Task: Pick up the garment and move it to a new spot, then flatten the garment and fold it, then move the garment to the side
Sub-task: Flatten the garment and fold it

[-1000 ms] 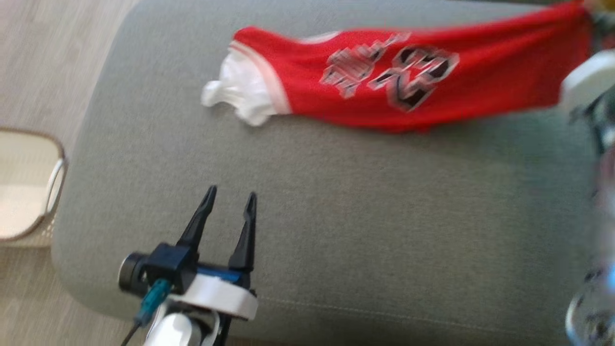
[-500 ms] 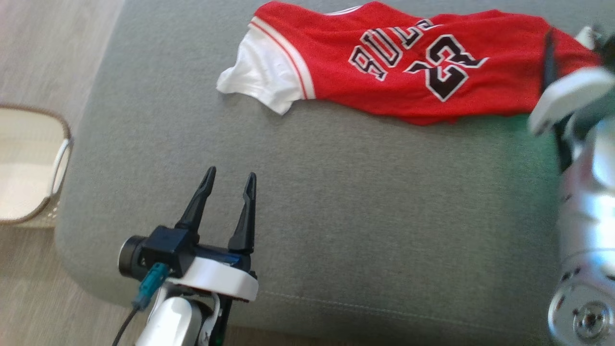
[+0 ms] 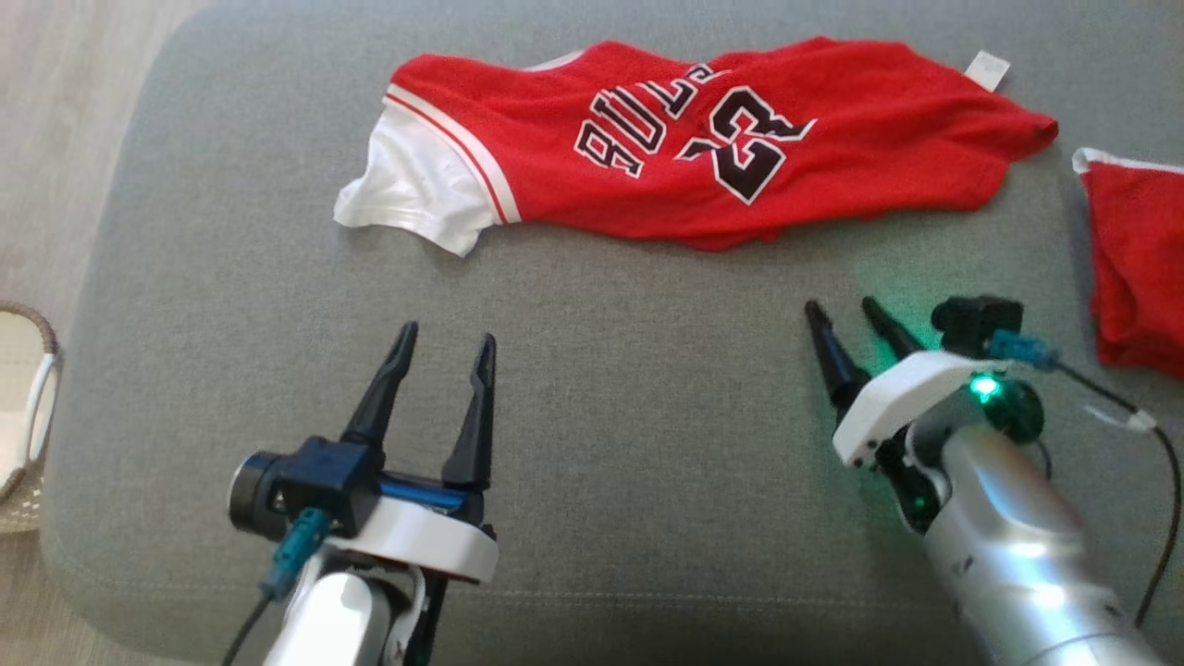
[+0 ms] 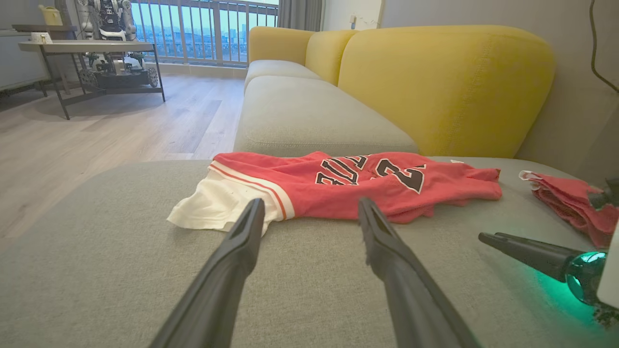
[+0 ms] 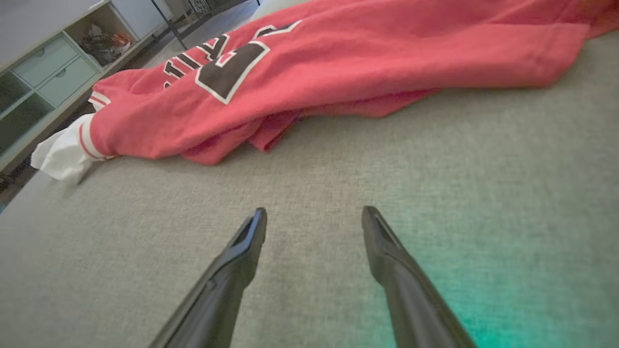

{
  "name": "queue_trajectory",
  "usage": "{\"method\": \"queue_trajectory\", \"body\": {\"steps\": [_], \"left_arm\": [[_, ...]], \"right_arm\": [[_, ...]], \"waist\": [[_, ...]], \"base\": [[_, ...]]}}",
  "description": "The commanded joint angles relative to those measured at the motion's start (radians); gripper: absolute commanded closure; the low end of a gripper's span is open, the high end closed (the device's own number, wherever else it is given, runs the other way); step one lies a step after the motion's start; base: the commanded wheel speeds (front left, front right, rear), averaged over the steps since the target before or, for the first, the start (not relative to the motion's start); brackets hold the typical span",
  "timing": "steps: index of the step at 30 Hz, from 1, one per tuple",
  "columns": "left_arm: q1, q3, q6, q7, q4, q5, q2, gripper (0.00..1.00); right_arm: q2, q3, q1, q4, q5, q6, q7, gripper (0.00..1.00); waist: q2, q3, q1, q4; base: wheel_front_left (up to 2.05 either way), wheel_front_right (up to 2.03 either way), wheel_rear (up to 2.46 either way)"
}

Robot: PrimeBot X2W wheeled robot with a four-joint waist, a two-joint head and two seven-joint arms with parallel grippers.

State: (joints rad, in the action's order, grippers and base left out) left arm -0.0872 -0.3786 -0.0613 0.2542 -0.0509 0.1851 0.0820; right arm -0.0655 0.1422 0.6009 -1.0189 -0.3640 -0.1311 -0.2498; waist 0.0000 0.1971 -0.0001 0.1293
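Red folds (image 3: 727,240) show from under the jersey's near edge (image 3: 710,144), so the jersey will spread out wider when the robot pulls the jersey's near corner toward itself.
The garment (image 3: 721,157) is a red jersey with black-and-white lettering and a white sleeve at its left end. It lies stretched out and a little rumpled across the far half of the grey ottoman (image 3: 629,416). My left gripper (image 3: 446,335) stands open over bare cushion, short of the white sleeve. My right gripper (image 3: 841,305) is also open and empty, a short way in front of the jersey's right part. The left wrist view shows the garment (image 4: 358,183) beyond my open left gripper (image 4: 310,203). In the right wrist view the garment (image 5: 338,63) lies ahead of my open right gripper (image 5: 315,211).
A second red cloth (image 3: 1133,259) lies at the ottoman's right edge, apart from the jersey. A pale woven basket (image 3: 28,407) stands on the floor to the left. A yellow sofa (image 4: 445,82) rises behind the ottoman, and a dark-framed table (image 4: 87,46) stands across the wooden floor.
My right gripper opened, let go of the jersey's right end and drew back toward me. The jersey now lies settled. The head camera shifted. The left gripper has stayed as it was.
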Motion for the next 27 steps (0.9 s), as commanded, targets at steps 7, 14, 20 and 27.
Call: {"method": "queue_trajectory", "body": {"steps": [7, 14, 20, 27], "left_arm": [[0.009, 0.008, 0.003, 0.008, 0.03, -0.011, -0.014, 0.0], [0.025, -0.004, -0.004, 0.008, 0.033, -0.005, -0.023, 0.0], [0.015, -0.008, -0.004, 0.008, 0.039, -0.002, -0.027, 0.0], [0.0, -0.017, -0.006, 0.008, 0.04, 0.008, -0.03, 0.0]], "right_arm": [[0.015, 0.002, 0.035, 0.011, 0.052, 0.0, -0.012, 0.0], [0.015, -0.107, 0.07, -0.061, 0.186, 0.0, -0.012, 0.0], [0.015, -0.233, 0.114, -0.088, 0.327, 0.0, -0.012, 0.0], [0.015, -0.439, 0.163, -0.138, 0.533, 0.0, -0.01, 0.0]], "waist": [[0.0, -0.028, 0.0001, 0.074], [0.0, -0.027, 0.0001, 0.15], [0.0, 0.003, 0.0001, 0.196], [0.0, 0.039, 0.0001, 0.223]], "base": [[0.0, 0.0, 0.0], [0.0, 0.0, 0.0], [0.0, 0.0, 0.0], [0.0, 0.0, 0.0]]}}
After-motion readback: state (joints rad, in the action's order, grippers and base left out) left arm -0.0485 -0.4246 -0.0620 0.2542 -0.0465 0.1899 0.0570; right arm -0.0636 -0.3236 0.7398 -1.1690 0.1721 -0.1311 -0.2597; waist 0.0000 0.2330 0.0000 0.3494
